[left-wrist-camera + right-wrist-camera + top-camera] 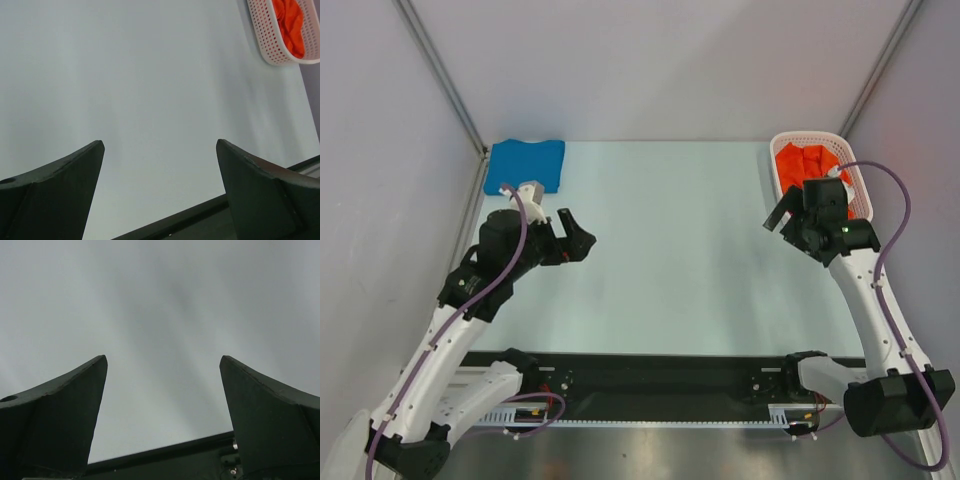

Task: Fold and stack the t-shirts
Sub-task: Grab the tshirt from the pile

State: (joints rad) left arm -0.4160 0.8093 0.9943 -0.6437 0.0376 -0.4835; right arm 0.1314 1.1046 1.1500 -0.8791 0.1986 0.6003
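Note:
The orange-red t-shirt's far folds (803, 158) are open to the spread fingers of my right gripper. I should go on reaching over the basket's rim (773, 160) before those fingers close on cloth.
A bright blue t-shirt (526, 164) lies folded flat in the far left corner of the table. The orange-red t-shirt (808, 163) sits bunched inside the white perforated basket (801, 137) at the far right; the left wrist view shows this t-shirt (290, 22) and basket (267, 44) at its top right. My left gripper (577, 228) hovers open just right of the blue t-shirt, and its jaws (160, 142) frame only bare table. My right gripper (781, 214) stands open beside the basket's near left side, with nothing between its fingers (163, 358).
The pale table (670, 230) spreads between the two arms. Grey walls close it in at the back and both sides. A black rail (660, 385) with the arm bases runs along the near edge.

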